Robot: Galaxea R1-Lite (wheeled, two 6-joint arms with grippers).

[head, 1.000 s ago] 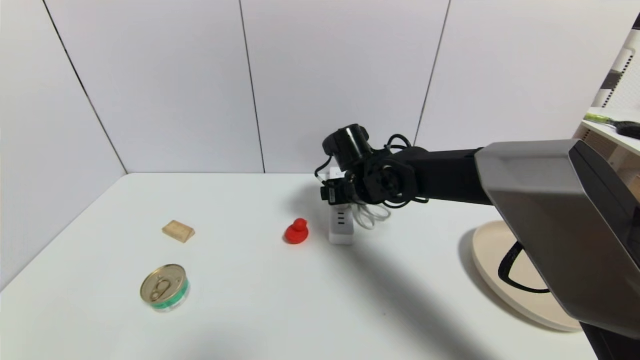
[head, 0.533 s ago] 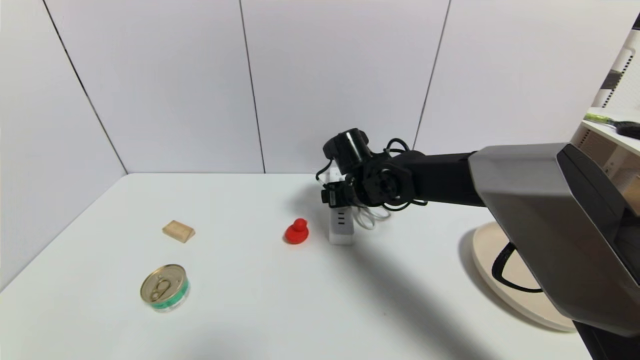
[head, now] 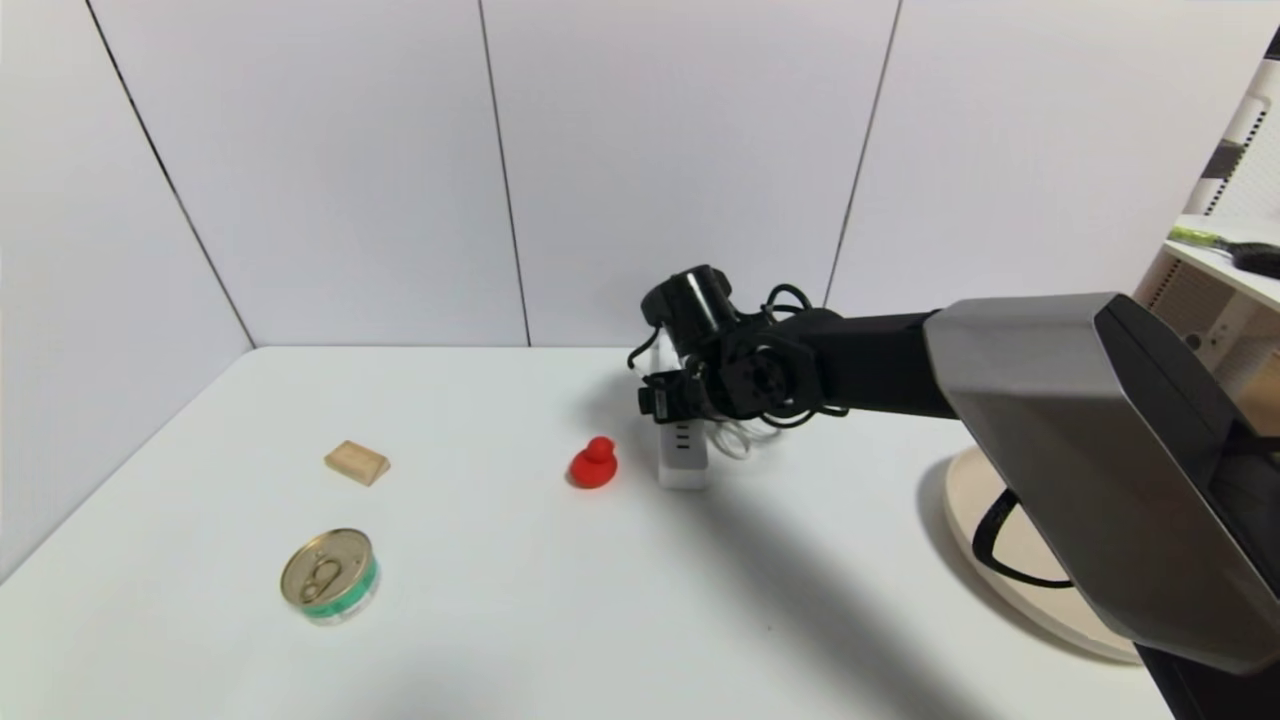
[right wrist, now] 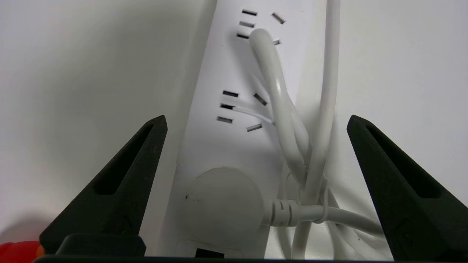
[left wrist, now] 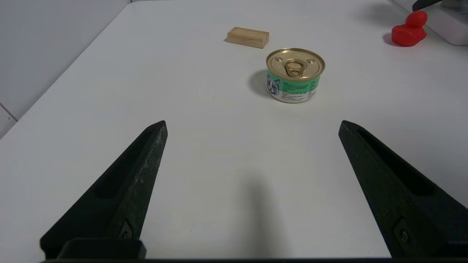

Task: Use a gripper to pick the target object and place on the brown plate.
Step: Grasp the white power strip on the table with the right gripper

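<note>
I expect the white power strip (head: 683, 464) to come up too when I lift the white cord, since the white cord's round plug (right wrist: 223, 206) sits in the power strip.
The white power strip (head: 683, 460) lies on the table beside its coiled white cord (head: 738, 437), mid-table. My right gripper (head: 684, 412) hangs just above the strip's far half, and the wrist hides that part. In the right wrist view the gripper (right wrist: 256, 119) is open, its fingers on either side of the strip (right wrist: 234, 146), round plug (right wrist: 223, 204) and cord (right wrist: 321, 109), touching nothing. The beige-tan plate (head: 975, 500) sits at the right, partly behind my arm. My left gripper (left wrist: 252, 124) is open and empty over the near left of the table.
A red duck (head: 593, 463) stands just left of the strip. A wooden block (head: 357, 462) and a green-labelled can (head: 328, 575) sit at the left. A shelf with tools (head: 1225, 245) is at the far right. Walls close the table's back and left.
My right arm has sunk lower and slightly left, bringing the gripper down closer over the power strip. The objects have not moved.
</note>
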